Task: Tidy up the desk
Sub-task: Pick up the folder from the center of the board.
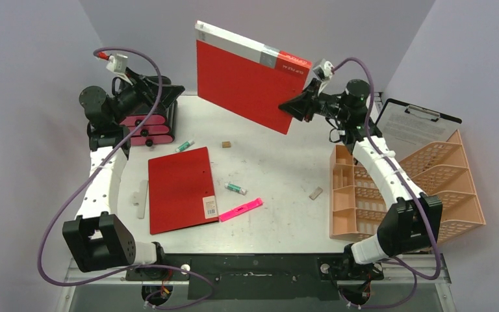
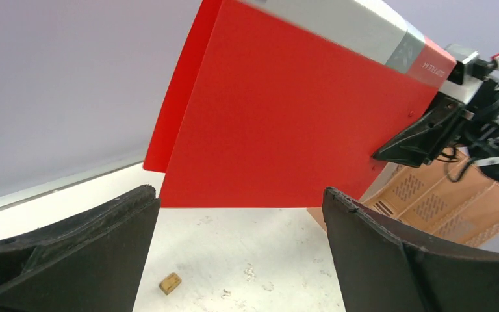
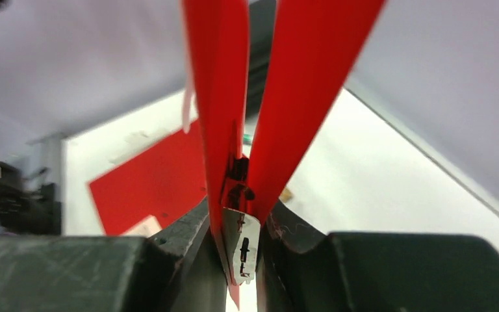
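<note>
The folder is slanted in my right gripper, white spine uppermost [image 1: 230, 40], so my left gripper should hold the spine's red end [image 1: 294, 64] while my right gripper takes the folder's edge again.
A red folder [image 1: 247, 81] with a white spine hangs tilted above the back of the white desk [image 1: 279, 162]. My right gripper [image 1: 297, 104] is shut on the folder's right edge. In the right wrist view the fingers pinch the red covers and the metal clip [image 3: 240, 240] between them. My left gripper [image 1: 162, 91] stands open at the back left, above the drawer box, with nothing between its fingers [image 2: 104, 253]. It faces the raised folder [image 2: 299, 130]. A second red folder [image 1: 180, 188] lies flat on the desk's left half.
A black drawer box with pink drawers [image 1: 149, 127] stands back left. An orange file rack [image 1: 396, 195] and a clipboard [image 1: 416, 127] are on the right. A pink highlighter [image 1: 241, 210], two green-and-white sticks [image 1: 236, 188] [image 1: 185, 146], two small brown blocks [image 1: 226, 144] [image 1: 316, 192] and a white strip [image 1: 142, 198] lie loose.
</note>
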`<move>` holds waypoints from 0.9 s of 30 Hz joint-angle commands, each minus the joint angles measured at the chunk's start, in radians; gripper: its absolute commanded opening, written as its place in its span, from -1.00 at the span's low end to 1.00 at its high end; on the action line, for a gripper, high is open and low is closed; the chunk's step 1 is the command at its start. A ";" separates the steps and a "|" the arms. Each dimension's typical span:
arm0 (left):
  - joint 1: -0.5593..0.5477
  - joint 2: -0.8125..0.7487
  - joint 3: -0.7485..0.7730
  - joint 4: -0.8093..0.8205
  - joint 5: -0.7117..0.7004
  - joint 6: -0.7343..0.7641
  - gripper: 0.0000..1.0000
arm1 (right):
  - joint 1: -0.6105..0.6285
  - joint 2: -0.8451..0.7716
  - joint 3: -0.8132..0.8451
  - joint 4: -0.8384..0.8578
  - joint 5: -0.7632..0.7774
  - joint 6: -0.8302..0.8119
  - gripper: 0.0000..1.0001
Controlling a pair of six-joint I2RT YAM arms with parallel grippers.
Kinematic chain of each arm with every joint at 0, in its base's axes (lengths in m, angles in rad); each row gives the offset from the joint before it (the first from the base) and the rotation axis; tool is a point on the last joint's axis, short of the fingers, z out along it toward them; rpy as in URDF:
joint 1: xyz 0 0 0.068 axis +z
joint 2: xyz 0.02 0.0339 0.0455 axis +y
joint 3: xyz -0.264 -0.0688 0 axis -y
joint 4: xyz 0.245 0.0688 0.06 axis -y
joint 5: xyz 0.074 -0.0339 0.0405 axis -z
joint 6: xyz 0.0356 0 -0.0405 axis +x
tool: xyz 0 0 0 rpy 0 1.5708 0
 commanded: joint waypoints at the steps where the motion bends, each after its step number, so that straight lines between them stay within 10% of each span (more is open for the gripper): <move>1: 0.039 -0.069 0.005 0.069 -0.002 0.027 0.93 | 0.025 -0.039 0.203 -0.773 0.228 -0.551 -0.89; 13: 0.012 -0.055 0.083 0.045 0.193 0.306 0.93 | 0.222 0.005 0.590 -1.425 0.814 -0.925 -0.90; 20: -0.262 0.008 0.210 -0.583 -0.170 0.946 0.93 | 0.291 -0.011 0.622 -1.514 0.913 -1.004 -0.90; 27: -0.334 0.083 0.247 -0.572 0.031 0.884 0.93 | 0.341 -0.016 0.628 -1.556 0.918 -1.052 -0.89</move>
